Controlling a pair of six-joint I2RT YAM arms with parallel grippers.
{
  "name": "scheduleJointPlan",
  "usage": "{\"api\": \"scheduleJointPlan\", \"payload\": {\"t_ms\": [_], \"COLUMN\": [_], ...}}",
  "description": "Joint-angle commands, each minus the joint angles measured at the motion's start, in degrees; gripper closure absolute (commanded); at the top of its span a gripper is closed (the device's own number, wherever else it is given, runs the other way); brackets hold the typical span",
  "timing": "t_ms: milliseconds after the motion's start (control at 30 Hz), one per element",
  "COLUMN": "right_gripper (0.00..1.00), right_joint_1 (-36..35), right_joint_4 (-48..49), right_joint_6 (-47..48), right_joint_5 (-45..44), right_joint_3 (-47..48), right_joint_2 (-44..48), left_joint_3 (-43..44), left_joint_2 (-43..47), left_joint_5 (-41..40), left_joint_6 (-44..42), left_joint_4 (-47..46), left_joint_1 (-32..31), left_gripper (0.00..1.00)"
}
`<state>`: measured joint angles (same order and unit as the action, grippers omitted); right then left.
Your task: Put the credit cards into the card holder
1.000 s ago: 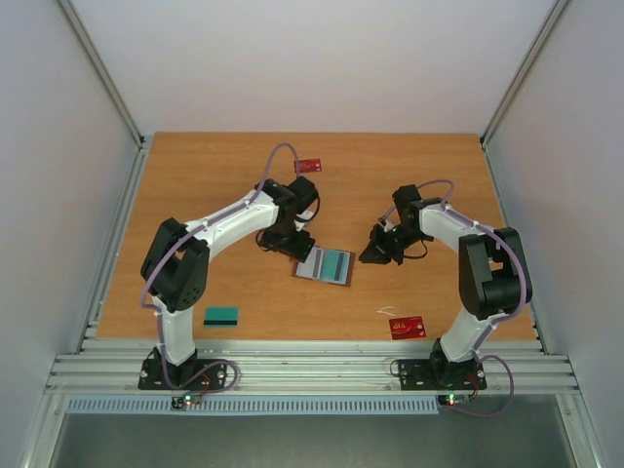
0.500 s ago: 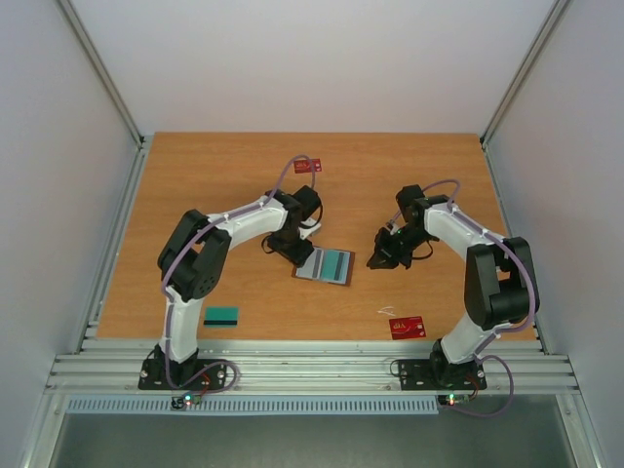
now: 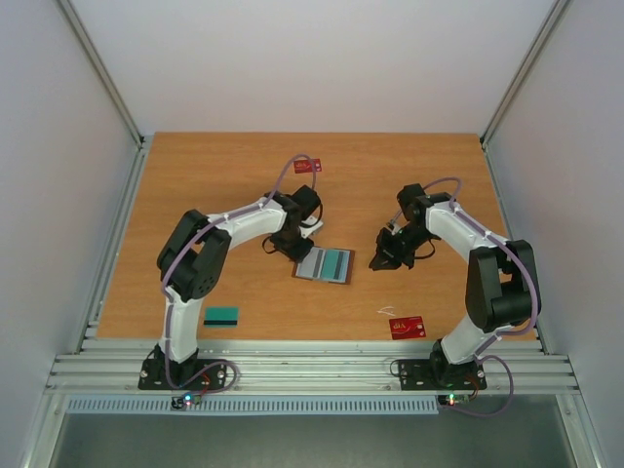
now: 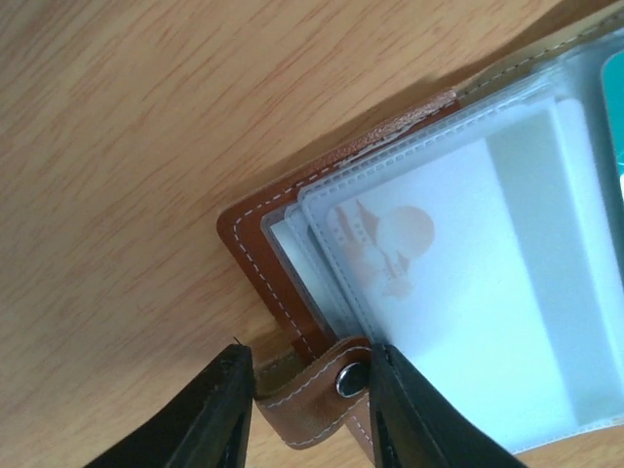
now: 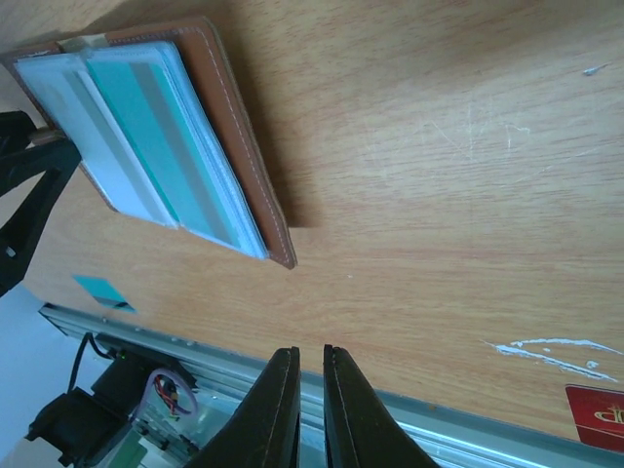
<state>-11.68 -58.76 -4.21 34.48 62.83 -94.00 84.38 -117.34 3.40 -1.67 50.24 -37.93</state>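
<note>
The card holder's edge (image 4: 265,281) slants across my left gripper, whose fingers are partly closed around the curled snap tab, so I should open, straighten and squeeze the tab (image 4: 317,398) tightly.
The card holder (image 3: 324,264) lies open mid-table, brown leather (image 4: 249,255) with clear sleeves. A teal card (image 5: 166,146) and a white card (image 4: 458,322) sit in the sleeves. My left gripper (image 3: 297,244) is at the holder's left edge, and in the left wrist view this gripper (image 4: 310,356) has its jaws pressed on both sides of the snap tab (image 4: 302,409). My right gripper (image 3: 382,255) hovers just right of the holder, and the right wrist view shows it (image 5: 310,353) shut and empty. Loose credit cards: teal (image 3: 221,315), red (image 3: 407,327), red (image 3: 308,166).
The loose teal card (image 5: 100,290) and the near red card (image 5: 597,414) lie close to the table's front edge, by the metal rail (image 3: 312,370). White scuff marks (image 5: 546,353) show on the wood beside the red card.
My left gripper's jaws have closed in onto the holder's snap tab, and the left arm's elbow has swung right and forward. The right gripper has drifted slightly to the right.
</note>
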Motion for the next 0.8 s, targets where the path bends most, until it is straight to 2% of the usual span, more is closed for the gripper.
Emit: {"api": "scheduleJointPlan", "payload": {"t_ms": [0,100,200,267,333,533,767], "right_gripper": [0.9,0.9,0.9,0.9,0.9,0.9,0.89], "right_joint_1": [0.1,0.1,0.1,0.1,0.1,0.1,0.0], "right_joint_4": [0.7,2.4,3.2,3.6,4.1,4.6,5.2], "right_joint_6": [1.0,0.8,0.9,1.0,0.7,0.2,-0.4], "right_joint_5": [-0.1,0.1,-0.4,-0.6,-0.6,-0.4,-0.8], "right_joint_3": [-0.3,-0.1,0.6,1.0,1.2,0.9,-1.2], "right_joint_2": [0.1,-0.8,-1.8,-2.4,-2.6,-2.1,0.0], "left_joint_3": [-4.6,-6.2,-7.9,-10.4,-12.0,-12.0,-13.9], "left_joint_2": [0.6,1.6,3.3,5.7,7.5,9.3,10.8], "left_joint_5": [3.8,4.7,9.6,13.7,13.8,10.3,8.7], "left_joint_6": [4.1,8.9,13.9,18.4,20.1,15.6,11.3], "left_joint_4": [-2.9,-1.4,-0.4,-2.5,-3.2,-2.2,-3.5], "left_joint_1": [0.1,0.1,0.1,-0.2,-0.4,-0.4,-0.7], "left_gripper": [0.68,0.72,0.75,0.72,0.64,0.45,0.44]}}
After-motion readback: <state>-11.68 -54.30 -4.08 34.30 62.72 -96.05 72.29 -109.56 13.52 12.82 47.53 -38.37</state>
